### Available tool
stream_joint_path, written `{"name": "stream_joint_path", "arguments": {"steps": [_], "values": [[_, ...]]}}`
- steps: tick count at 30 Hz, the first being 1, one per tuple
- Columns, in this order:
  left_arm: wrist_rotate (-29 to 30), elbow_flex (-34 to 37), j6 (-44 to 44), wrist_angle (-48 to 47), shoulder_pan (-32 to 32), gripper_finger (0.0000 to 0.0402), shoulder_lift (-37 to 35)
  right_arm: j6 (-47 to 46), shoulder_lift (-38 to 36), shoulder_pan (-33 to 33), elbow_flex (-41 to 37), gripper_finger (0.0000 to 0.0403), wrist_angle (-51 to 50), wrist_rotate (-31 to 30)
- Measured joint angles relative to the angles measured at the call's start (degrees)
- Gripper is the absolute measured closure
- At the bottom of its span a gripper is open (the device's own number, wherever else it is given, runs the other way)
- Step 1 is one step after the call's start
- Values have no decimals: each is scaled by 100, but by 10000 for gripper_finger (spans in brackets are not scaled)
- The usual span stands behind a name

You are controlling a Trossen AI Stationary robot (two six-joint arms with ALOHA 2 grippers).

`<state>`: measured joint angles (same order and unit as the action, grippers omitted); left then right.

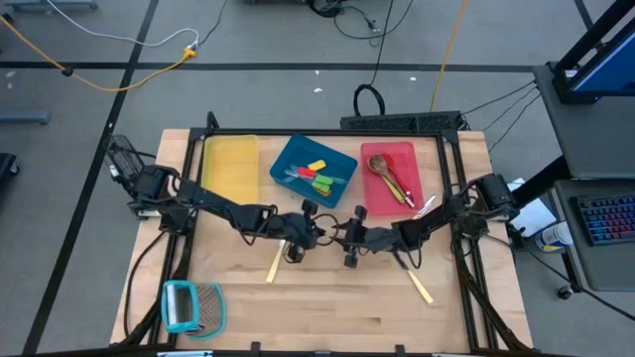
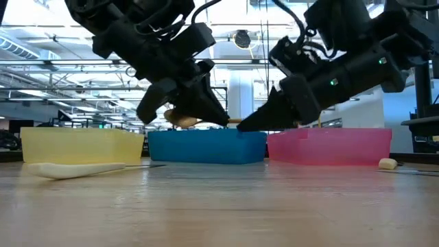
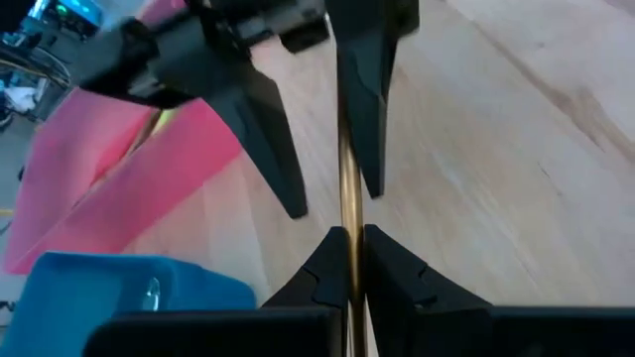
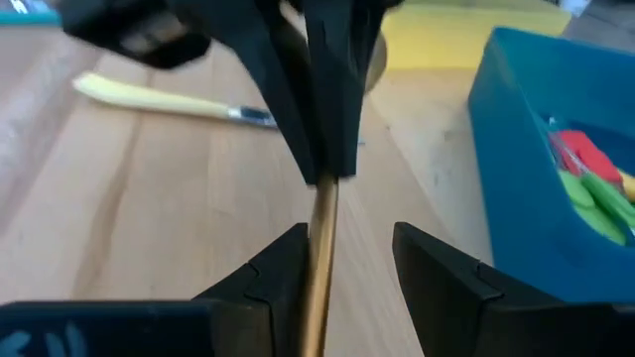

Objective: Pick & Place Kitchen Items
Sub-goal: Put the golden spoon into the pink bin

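Note:
Next, my right gripper takes hold of the spoon handle's loose end [image 4: 318,273], because my left gripper is holding the brass spoon but the red tray [image 1: 391,178] is on my right gripper's side.
A brass spoon [image 3: 347,193] is held in the air over the middle of the table, in front of the blue tray. Its bowl [image 2: 180,118] points toward the table's left and its handle toward the right. My left gripper [image 1: 316,235] is shut on the handle. My right gripper [image 1: 343,239] comes from the right and is open. Its fingers [image 4: 288,260] stand on either side of the handle's free end [image 4: 322,233], which lies close to one finger. I cannot tell whether they touch. My left gripper pinches the brass spoon's handle [image 3: 347,220] between its two fingertips, partway along it. The fingers slant down from the table's left and lie roughly along the handle, which sticks out past them toward my right gripper. The spoon hangs about level, clear of the table.
Yellow [image 1: 230,169], blue [image 1: 298,159] and red [image 1: 402,157] trays stand in a row at the back; the blue and red ones hold utensils. Cream-handled knives lie near the middle [image 1: 275,264] and at the front right [image 1: 422,288]. A teal-framed grater [image 1: 193,305] lies at the front left.

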<state>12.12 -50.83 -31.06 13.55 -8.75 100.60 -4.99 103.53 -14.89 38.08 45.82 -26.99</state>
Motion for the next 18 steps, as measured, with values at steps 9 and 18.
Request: {"name": "stream_joint_path", "arguments": {"steps": [9,18], "values": [[-99,-2,-76,97,0,383,-4,-31,0,146,-1,262,-122,85],[-207,-7,165,19,-7,383,-4,-156,0,-33,-1,307,-53,152]]}}
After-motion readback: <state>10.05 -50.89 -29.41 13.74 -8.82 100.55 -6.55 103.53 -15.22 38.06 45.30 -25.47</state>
